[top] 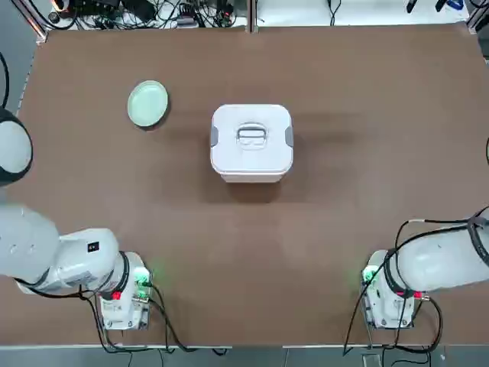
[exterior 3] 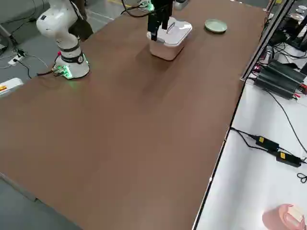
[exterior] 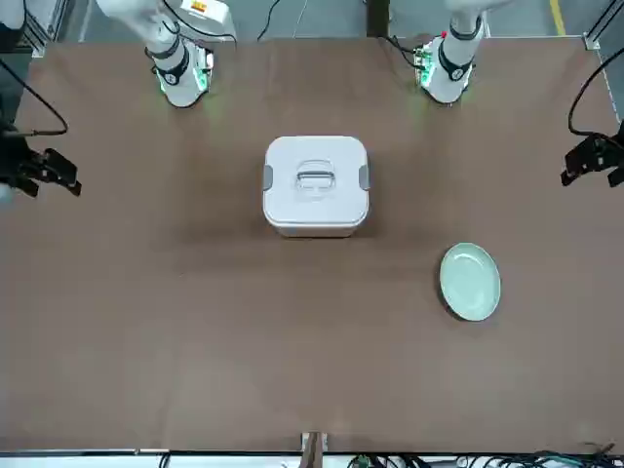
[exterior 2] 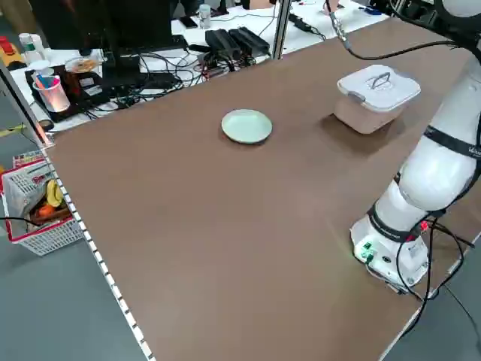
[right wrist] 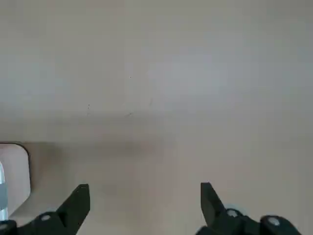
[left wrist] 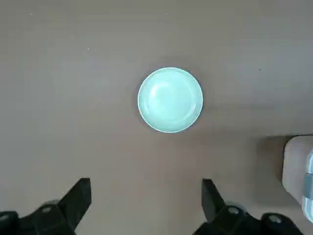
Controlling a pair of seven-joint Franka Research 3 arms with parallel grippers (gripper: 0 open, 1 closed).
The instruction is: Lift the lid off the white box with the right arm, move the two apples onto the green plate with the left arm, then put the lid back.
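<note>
The grey clips lie inside the lid's own edges, so the whole lid will come away together with them when the robot lifts the lid's handle.
The white box stands at the table's middle with the lid on it, handle up and grey clips on two sides. The two apples are out of view. The green plate lies bare to the box's far left. My left gripper hangs open high above the table, with the green plate below it and the box's edge to one side. My right gripper is open too, high over bare table to the right of the box. In the front view both grippers, left and right, sit at the picture's edges.
Both arm bases stand at the near table edge. Cables and power bricks lie beyond the far edge. A red basket stands on the floor off the left side.
</note>
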